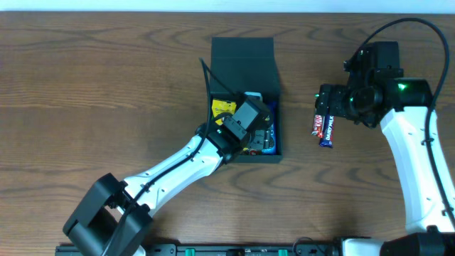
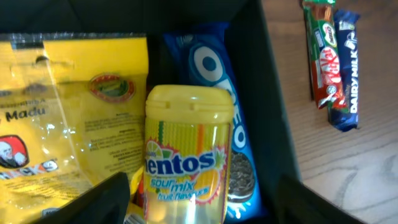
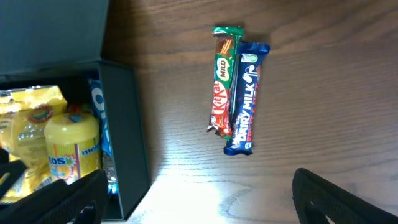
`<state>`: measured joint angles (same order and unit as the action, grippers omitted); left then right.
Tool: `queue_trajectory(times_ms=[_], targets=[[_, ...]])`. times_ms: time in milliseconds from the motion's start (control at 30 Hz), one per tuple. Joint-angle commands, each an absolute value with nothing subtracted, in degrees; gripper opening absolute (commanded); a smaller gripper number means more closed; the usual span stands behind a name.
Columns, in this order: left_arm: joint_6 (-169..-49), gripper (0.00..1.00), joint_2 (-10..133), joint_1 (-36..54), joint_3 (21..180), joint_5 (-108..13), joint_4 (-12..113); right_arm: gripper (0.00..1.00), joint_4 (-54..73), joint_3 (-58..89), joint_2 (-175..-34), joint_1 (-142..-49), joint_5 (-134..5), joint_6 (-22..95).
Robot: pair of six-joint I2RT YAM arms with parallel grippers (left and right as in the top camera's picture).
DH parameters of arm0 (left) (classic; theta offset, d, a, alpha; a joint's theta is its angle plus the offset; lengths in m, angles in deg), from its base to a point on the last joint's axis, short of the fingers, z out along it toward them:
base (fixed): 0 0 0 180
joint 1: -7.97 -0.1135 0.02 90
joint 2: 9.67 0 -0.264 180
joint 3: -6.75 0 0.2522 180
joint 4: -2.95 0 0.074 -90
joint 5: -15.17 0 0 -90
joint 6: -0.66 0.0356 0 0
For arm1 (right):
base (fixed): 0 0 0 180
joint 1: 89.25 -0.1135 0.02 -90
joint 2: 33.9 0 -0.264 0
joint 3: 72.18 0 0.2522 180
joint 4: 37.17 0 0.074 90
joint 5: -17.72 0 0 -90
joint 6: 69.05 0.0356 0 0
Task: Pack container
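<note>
The Oreo pack (image 2: 211, 67) slants beside the Mentos tub, so my left gripper should back out and my right gripper nudge the pack (image 2: 241, 146) straight before taking the KitKat bar.
The dark teal container (image 1: 243, 60) sits mid-table with its flap lid open to the far side. It holds a yellow snack bag (image 2: 56, 118), a yellow Mentos tub (image 2: 186, 155) and a blue Oreo pack (image 2: 217, 74). My left gripper (image 2: 199, 205) is above the container, open, its fingers on either side of the Mentos tub without touching it. A KitKat bar (image 3: 222, 81) and a blue Dairy Milk bar (image 3: 244, 93) lie side by side on the table right of the container. My right gripper (image 3: 193, 199) is open and empty above the table near them.
The container wall (image 3: 127, 137) stands at the left of the right wrist view. The two bars also show in the overhead view (image 1: 322, 128). The wooden table (image 1: 85, 85) stretches left and right.
</note>
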<state>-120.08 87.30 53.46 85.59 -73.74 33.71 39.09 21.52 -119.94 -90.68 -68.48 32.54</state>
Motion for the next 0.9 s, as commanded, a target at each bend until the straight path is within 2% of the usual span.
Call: queue_trajectory(times_ms=[0, 167, 300, 333, 400, 433, 467, 500, 533, 567, 600, 633, 667, 867], targets=[[-115.8, 0.79, 85.0, 53.3, 90.8, -77.2, 36.7, 0.95, 39.2, 21.4, -119.3, -90.3, -69.5, 30.9], [-115.1, 0.79, 81.8, 53.2, 95.9, -82.1, 45.1, 0.95, 38.8, 20.8, -120.5, -90.3, -69.5, 30.2], [-115.3, 0.78, 77.6, 52.3, 96.6, -82.8, 46.2, 0.93, 38.2, 19.0, -122.7, -90.3, -69.1, 30.2], [-115.4, 0.79, 76.6, 51.9, 96.6, -82.8, 46.5, 0.9, 37.8, 18.4, -123.3, -90.3, -68.9, 30.3], [-115.5, 0.79, 74.1, 50.2, 96.6, -82.9, 47.6, 0.77, 37.0, 17.4, -124.3, -90.4, -66.8, 30.2], [-115.5, 0.78, 73.1, 49.2, 96.6, -83.0, 48.3, 0.65, 37.0, 17.2, -124.7, -90.5, -64.6, 29.7], [-115.5, 0.73, 72.1, 48.0, 96.6, -83.0, 49.3, 0.48, 36.9, 17.3, -124.8, -90.7, -61.8, 29.0], [-115.5, 0.65, 71.1, 46.4, 96.5, -83.0, 50.5, 0.28, 36.5, 17.3, -124.9, -91.2, -58.4, 28.2], [-115.7, 0.56, 70.4, 44.8, 96.5, -83.0, 51.5, 0.13, 35.9, 17.3, -124.9, -91.9, -55.9, 27.8], [-116.1, 0.4, 69.8, 42.6, 96.5, -83.0, 52.7, 0.02, 35.1, 17.3, -124.9, -93.0, -53.7, 27.5], [-116.5, 0.23, 69.4, 40.5, 96.5, -82.9, 53.7, 0.02, 34.3, 17.3, -124.9, -94.2, -52.7, 27.5], [-116.9, 0.11, 69.3, 38.4, 96.5, -82.9, 54.7, 0.01, 33.6, 17.3, -124.9, -95.5, -52.5, 27.5], [-117.1, 0.06, 69.3, 36.3, 96.5, -82.4, 55.7, 0.01, 32.8, 17.2, -124.9, -97.3, -52.7, 27.5], [-117.2, 0.06, 70.4, 25.8, 92.4, -74.2, 57.6, 0.01, 28.9, 17.2, -127.2, -106.5, -60.9, 33.4]])
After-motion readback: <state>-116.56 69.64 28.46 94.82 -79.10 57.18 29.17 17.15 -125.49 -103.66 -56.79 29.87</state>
